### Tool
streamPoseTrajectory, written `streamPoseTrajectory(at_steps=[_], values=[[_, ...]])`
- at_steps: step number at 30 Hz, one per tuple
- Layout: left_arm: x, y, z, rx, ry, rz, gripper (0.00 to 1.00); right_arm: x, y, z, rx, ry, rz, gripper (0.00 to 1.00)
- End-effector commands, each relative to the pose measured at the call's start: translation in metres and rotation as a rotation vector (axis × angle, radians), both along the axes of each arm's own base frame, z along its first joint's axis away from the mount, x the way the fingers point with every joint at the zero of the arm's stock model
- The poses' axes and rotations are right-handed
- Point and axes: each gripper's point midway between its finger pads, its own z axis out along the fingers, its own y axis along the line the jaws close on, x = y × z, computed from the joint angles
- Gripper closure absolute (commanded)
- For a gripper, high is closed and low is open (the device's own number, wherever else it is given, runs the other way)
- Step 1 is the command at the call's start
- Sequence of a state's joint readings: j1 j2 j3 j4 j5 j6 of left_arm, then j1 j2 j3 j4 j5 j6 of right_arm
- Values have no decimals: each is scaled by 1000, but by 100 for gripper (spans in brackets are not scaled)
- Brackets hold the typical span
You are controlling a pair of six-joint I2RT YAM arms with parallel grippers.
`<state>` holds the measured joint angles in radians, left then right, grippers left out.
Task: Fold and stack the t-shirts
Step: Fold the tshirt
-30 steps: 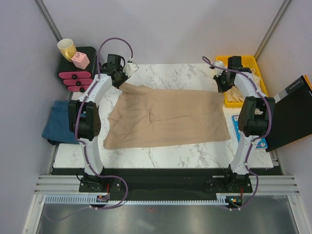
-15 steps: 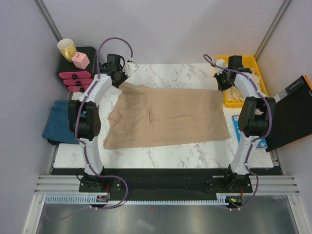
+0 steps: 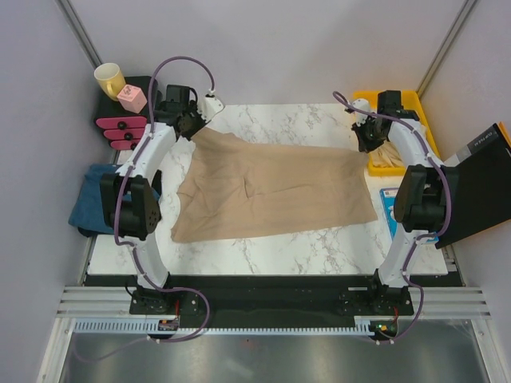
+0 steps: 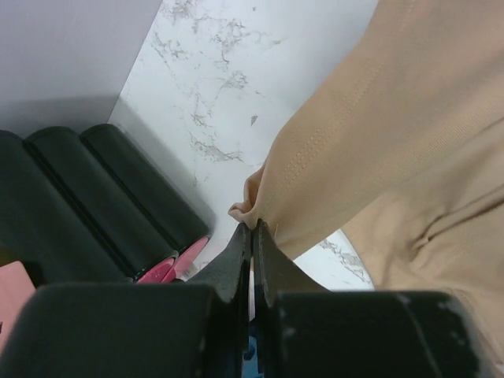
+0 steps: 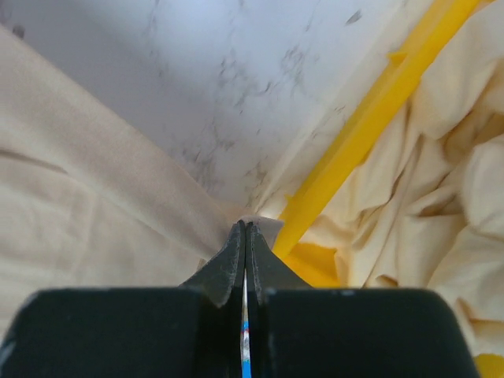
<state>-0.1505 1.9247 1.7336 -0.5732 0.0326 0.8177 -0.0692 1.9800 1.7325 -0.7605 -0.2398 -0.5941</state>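
Observation:
My grippers are holding the tan t-shirt's far edge stretched by both corners, so my left gripper should keep folding its corner over until that corner lies on the t-shirt's near half.
A tan t-shirt lies spread across the marble table. My left gripper is shut on its far left corner, which is raised off the table. In the left wrist view the gripper pinches a fold of the tan cloth. My right gripper is shut on the far right corner, beside the yellow bin. In the right wrist view the gripper holds that corner of the shirt. A teal-blue t-shirt lies off the table's left side. Cream t-shirts fill the bin.
A yellow mug, a pink block and a black rack with pink ends stand at the far left corner. A black board leans at the right. The yellow bin rim is close to my right fingertips.
The left arm has swung outward and lifted the far left corner, pulling the cloth taut. The right gripper has stayed shut on the far right corner and risen slightly.

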Motion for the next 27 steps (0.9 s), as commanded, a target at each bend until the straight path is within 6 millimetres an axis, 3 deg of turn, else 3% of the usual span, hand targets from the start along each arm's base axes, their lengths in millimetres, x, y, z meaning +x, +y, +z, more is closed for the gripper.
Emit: streamPoseTrajectory(at_steps=[1, 4, 6, 12, 15, 19, 27], values=[[-27, -19, 43, -43, -55, -197, 98, -49, 5, 5, -32, 88, 123, 100], [-58, -32, 34, -43, 24, -307, 98, -73, 9, -4, -51, 148, 191, 100], [-83, -38, 15, 3, 110, -386, 98, -84, 10, -8, -58, 179, 216, 100], [-125, -44, -23, 113, 230, -506, 98, -86, 2, 2, -126, 167, 269, 100], [-137, -42, -36, 169, 261, -537, 98, -88, -2, 6, -163, 166, 299, 100], [-139, -40, -37, 187, 261, -539, 98, -96, -5, 3, -183, 196, 335, 100], [-135, -34, -30, 232, 233, -565, 98, -125, 4, -21, -209, 305, 434, 100]])
